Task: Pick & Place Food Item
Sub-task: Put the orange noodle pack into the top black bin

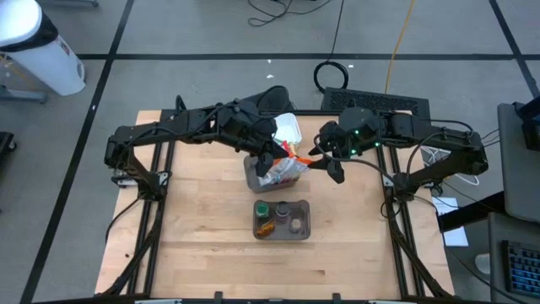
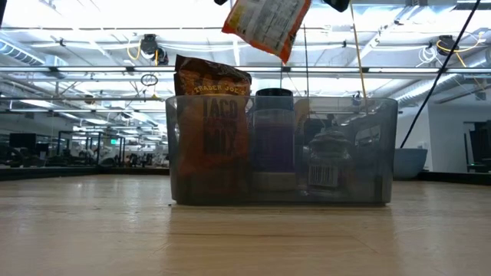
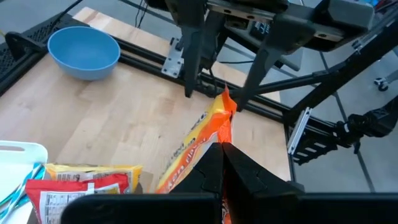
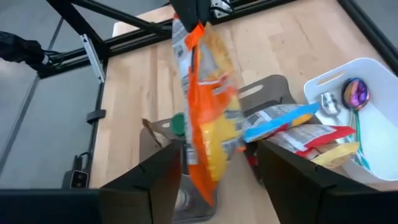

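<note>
The robot's right gripper should hold the packet's far corner (image 3: 226, 98) while the left gripper opens and grips the packet anew, because the packet hangs tilted (image 2: 270, 24) from the left gripper.
An orange and yellow food packet (image 1: 291, 169) hangs in the air over the middle of the table. My left gripper (image 3: 222, 152) is shut on it. My right gripper (image 4: 217, 180) is open. Its two fingers stand open on either side of the packet's (image 4: 208, 124) free upper corner. In the low view the packet (image 2: 268, 23) hangs tilted, well above the clear grey bin (image 2: 284, 149). My left gripper pinches the packet's upper end (image 4: 189, 28) between its two fingers, at the sealed edge (image 3: 217, 134). The fingers slant down from the table's left side. The packet hangs below them, tilted and clear of the bins and the table.
A grey bin (image 1: 283, 218) nearer the front holds a taco mix packet (image 2: 211, 130) and jars. A second grey bin (image 1: 257, 173) with more packets (image 4: 292, 124) stands below the grippers. A white tray (image 1: 288, 128) lies behind it. A blue bowl (image 3: 84, 53) sits on the wood.
</note>
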